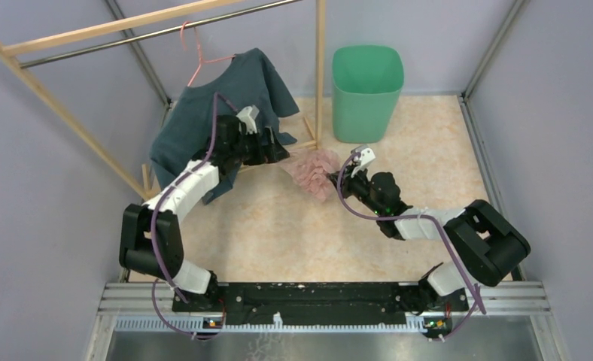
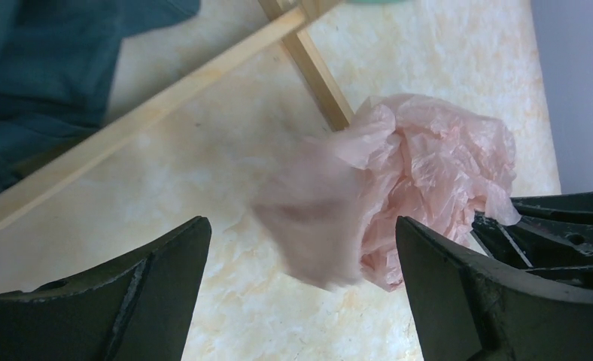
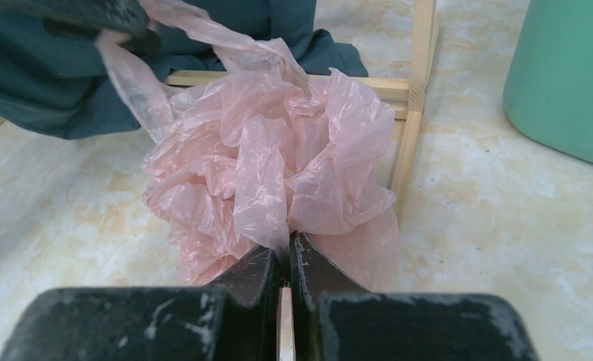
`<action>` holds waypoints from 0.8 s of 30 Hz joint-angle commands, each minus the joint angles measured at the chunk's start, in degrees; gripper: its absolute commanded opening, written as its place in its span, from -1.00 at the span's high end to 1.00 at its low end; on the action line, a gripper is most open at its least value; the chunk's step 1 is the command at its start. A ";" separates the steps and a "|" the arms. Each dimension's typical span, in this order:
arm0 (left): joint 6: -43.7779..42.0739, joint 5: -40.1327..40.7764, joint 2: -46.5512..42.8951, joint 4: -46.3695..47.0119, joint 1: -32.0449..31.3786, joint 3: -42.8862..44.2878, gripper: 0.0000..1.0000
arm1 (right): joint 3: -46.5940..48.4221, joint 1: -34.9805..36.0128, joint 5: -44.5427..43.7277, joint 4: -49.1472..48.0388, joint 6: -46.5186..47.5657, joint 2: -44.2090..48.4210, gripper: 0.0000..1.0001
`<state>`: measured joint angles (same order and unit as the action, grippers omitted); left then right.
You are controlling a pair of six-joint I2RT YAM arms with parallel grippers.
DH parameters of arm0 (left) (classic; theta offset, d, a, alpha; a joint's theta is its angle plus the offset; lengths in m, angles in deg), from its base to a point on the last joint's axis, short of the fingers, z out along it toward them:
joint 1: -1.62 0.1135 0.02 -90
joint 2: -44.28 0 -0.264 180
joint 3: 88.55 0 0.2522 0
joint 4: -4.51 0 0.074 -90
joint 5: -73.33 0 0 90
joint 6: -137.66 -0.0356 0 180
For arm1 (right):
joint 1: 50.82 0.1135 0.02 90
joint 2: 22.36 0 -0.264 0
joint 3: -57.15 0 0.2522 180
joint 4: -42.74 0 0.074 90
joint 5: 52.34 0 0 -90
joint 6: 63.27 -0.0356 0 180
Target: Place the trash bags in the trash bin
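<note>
The trash bag lies in a heap (image 3: 278, 158) at the robot's right gripper, so the left gripper should hold the bag's flap (image 2: 312, 214) while the right gripper takes a lower edge of the bag to spread it out.
The trash bag (image 1: 312, 169), a crumpled pale-pink film, is held up off the floor between the two arms. My right gripper (image 3: 286, 248) is shut on a fold at the bag's near edge (image 3: 271, 158). From the left, my left gripper (image 2: 301, 226) hangs open over the bag (image 2: 436, 158), with a blurred pink flap between its fingers and no grip on it. In the top view the left gripper (image 1: 278, 147) is at the bag's left side and the right gripper (image 1: 331, 180) at its right. The mint-green trash bin (image 1: 366, 90) stands upright at the back, beyond the bag, and also shows in the right wrist view (image 3: 564, 83).
A dark teal shirt (image 1: 203, 120) hangs from a pink hanger (image 1: 196, 56) on a wooden clothes rack (image 1: 320, 68). The rack's base bars (image 3: 410, 128) lie on the floor just behind the bag. Grey walls close in the floor on three sides.
</note>
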<state>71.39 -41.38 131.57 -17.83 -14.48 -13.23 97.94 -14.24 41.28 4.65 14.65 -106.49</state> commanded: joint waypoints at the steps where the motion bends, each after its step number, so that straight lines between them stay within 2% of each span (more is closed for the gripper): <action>1: -0.45 -1.45 -4.63 1.99 2.07 -0.22 -0.97 | 1.44 -0.18 2.19 -4.07 1.12 0.64 1.00; 9: 3.41 -13.93 -1.88 6.32 3.80 -1.57 -0.97 | 0.14 -0.16 2.91 -6.97 0.50 0.55 1.00; 12: 3.64 -14.78 -0.72 6.74 3.22 -1.59 -0.87 | 0.02 -0.11 3.35 -7.31 0.21 0.51 1.00; 15: 2.76 -13.94 -0.48 5.57 2.92 -1.15 -0.59 | -0.62 -0.15 3.25 -7.97 0.04 0.83 1.00; 20: 0.51 -11.42 -2.99 4.32 2.91 -0.48 0.36 | -0.70 -0.13 3.40 -7.66 -0.42 0.94 0.97; 23: 0.01 -12.10 -5.94 6.95 2.83 -1.70 0.72 | -0.72 -0.12 1.37 -6.37 -1.45 1.60 0.60; 24: 0.01 -12.84 -7.07 7.95 2.83 -2.28 0.81 | -0.36 -0.16 -0.07 -4.76 -1.99 2.16 0.41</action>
<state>72.83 -52.99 130.28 -14.35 -11.51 -14.28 97.41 -14.24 43.40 1.06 14.09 -106.49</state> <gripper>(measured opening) 0.174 0.180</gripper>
